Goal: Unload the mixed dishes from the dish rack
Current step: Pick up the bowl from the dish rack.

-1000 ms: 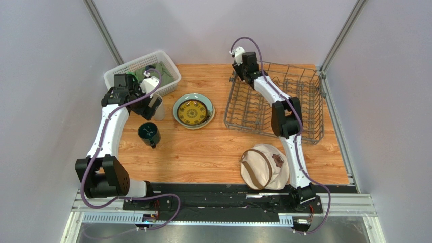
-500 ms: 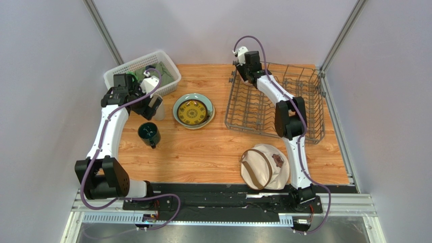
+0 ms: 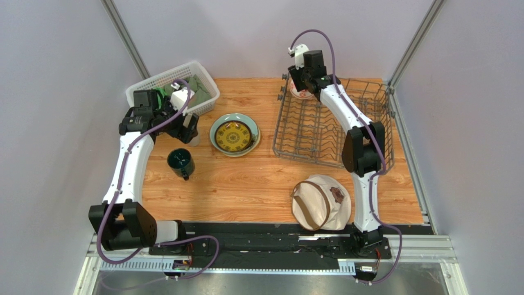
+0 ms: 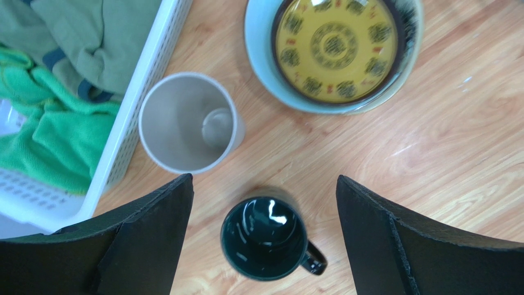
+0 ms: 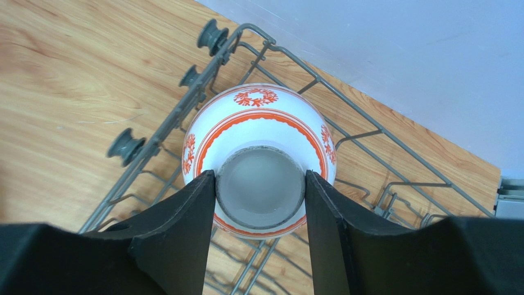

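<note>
My right gripper is holding the bowl by its foot ring [image 5: 261,187], so the bowl's rim is free. My left gripper should keep moving toward that rim [image 5: 186,144] until it closes there.
The red-orange-and-white bowl [image 5: 258,107] hangs upside down over the back left corner of the dark wire dish rack [image 3: 363,132]. My right gripper [image 5: 260,184] is shut on its foot ring, and shows as right gripper [image 3: 302,83] from above. On the table to the left stand a beige tumbler [image 4: 187,121] and a dark green mug [image 4: 264,236], both upright. A small yellow-patterned plate [image 4: 335,46] lies in a pale green plate [image 4: 261,58]. My left gripper [image 4: 263,181] hovers open above the mug and tumbler, holding nothing.
A white lattice basket [image 3: 161,83] with green cloths sits at the back left, right beside the tumbler. A round beige hat [image 3: 320,201] lies near the front edge below the rack. Rollers [image 5: 128,146] stick out from the rack's left rim.
My right gripper has carried the bowl towards the back and right, above the rack's corner. The left arm has shifted slightly towards the front; mug, tumbler and plates have not moved.
</note>
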Robot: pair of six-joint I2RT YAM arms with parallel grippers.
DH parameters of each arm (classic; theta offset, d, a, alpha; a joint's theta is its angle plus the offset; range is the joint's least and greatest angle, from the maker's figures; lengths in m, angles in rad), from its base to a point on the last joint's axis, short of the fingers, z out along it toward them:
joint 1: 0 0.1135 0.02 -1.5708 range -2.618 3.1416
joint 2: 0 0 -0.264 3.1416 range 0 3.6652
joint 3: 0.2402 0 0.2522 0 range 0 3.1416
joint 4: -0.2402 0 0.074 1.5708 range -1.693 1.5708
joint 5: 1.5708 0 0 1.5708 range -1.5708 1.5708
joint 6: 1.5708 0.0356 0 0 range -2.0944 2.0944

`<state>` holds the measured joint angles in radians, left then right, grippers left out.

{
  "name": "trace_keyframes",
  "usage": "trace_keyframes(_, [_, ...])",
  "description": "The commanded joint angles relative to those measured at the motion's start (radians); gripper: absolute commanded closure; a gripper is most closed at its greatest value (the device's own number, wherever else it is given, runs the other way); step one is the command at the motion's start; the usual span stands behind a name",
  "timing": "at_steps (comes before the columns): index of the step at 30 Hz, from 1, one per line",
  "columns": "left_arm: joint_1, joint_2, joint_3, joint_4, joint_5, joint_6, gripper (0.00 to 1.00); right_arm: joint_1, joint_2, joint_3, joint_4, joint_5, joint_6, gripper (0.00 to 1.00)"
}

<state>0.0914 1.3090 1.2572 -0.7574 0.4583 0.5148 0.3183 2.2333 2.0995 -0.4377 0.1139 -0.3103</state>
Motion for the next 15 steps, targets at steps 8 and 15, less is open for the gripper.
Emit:
trace_keyframes(8, [-0.177, -0.143, -0.111, 0.306, 0.109, -0.082, 0.04, -0.022, -0.233, -0.045, -0.156, -0.236, 0.240, 1.00])
trace_keyframes(15, [-0.275, -0.155, -0.183, 0.496, 0.066, -0.124, 0.01, -0.097, -0.284, -0.061, -0.265, -0.485, 0.419, 1.00])
